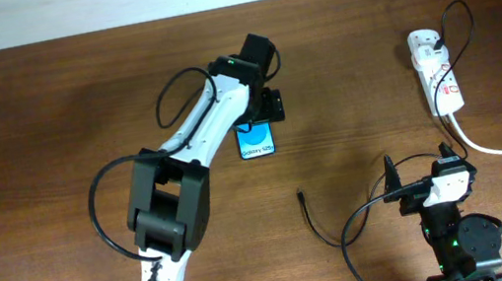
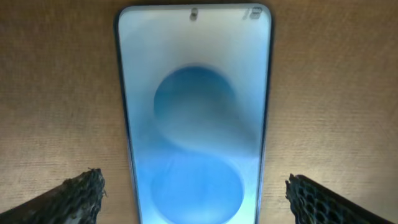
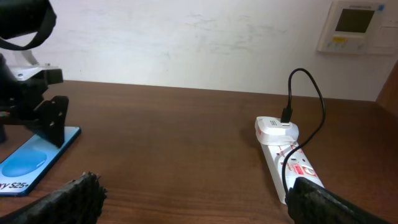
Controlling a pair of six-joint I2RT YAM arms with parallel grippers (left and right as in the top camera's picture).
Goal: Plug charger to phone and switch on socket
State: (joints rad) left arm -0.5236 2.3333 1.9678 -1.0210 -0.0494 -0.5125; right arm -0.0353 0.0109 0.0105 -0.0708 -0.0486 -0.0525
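Note:
My left gripper's fingers are on either side of the phone (image 2: 196, 146) near its middle. I should move them toward the phone's far end (image 2: 194, 22), pinch there and pull the phone closer.
The phone (image 1: 256, 142) lies flat mid-table, its blue screen lit. It fills the left wrist view (image 2: 194, 118). My left gripper (image 1: 266, 108) hovers over its far end, open, one finger on each side of the phone (image 2: 194, 199). The charger, a thin black cable (image 1: 311, 219), lies loose on the table with its plug tip near the middle front. Its other end goes into an adapter on the white socket (image 1: 437, 73) at the far right. My right gripper (image 1: 422, 167) is open and empty near the front edge, pointing at the socket (image 3: 292, 165).
A thick white cord (image 1: 501, 148) runs from the socket off the right edge. The right wrist view shows the phone (image 3: 31, 162) under the left gripper (image 3: 37, 118), the charger's loop (image 3: 320, 106), a white wall and a wall panel (image 3: 356, 25).

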